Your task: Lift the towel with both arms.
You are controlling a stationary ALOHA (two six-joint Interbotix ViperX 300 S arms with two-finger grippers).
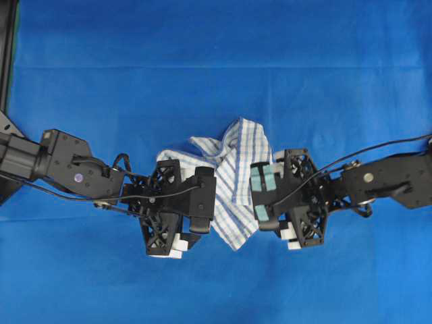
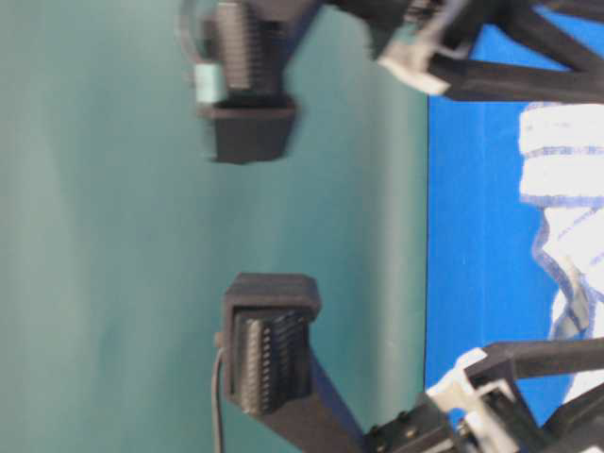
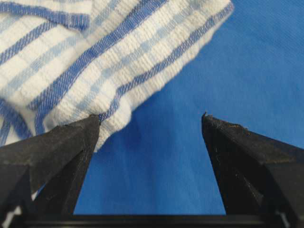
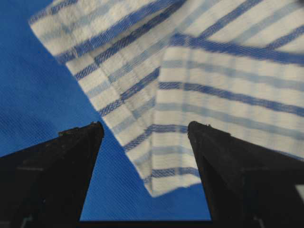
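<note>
Blue cloth is filling the gap of my left gripper (image 3: 154, 152) next to the towel's folded edge (image 3: 118, 111). My left gripper needs to pinch that edge of the towel before both arms lift.
The towel (image 1: 233, 172), white with blue and grey stripes, lies crumpled on the blue table between both arms. My left gripper (image 1: 202, 200) is open at its left edge. In the left wrist view the towel (image 3: 95, 52) touches only one fingertip (image 3: 88, 128), and bare blue cloth fills the gap of the left gripper (image 3: 149, 121). My right gripper (image 1: 263, 197), with pale green tape patches, is open at the towel's right edge. In the right wrist view a corner of the towel (image 4: 213, 85) lies between the spread fingers of the right gripper (image 4: 145, 128).
A blue cloth (image 1: 216, 67) covers the whole table. Black cables (image 1: 378, 150) run along both arms. A dark frame (image 1: 7, 54) stands at the left edge. The table-level view is turned on its side, with a green wall (image 2: 94, 236) behind the tops of the grippers.
</note>
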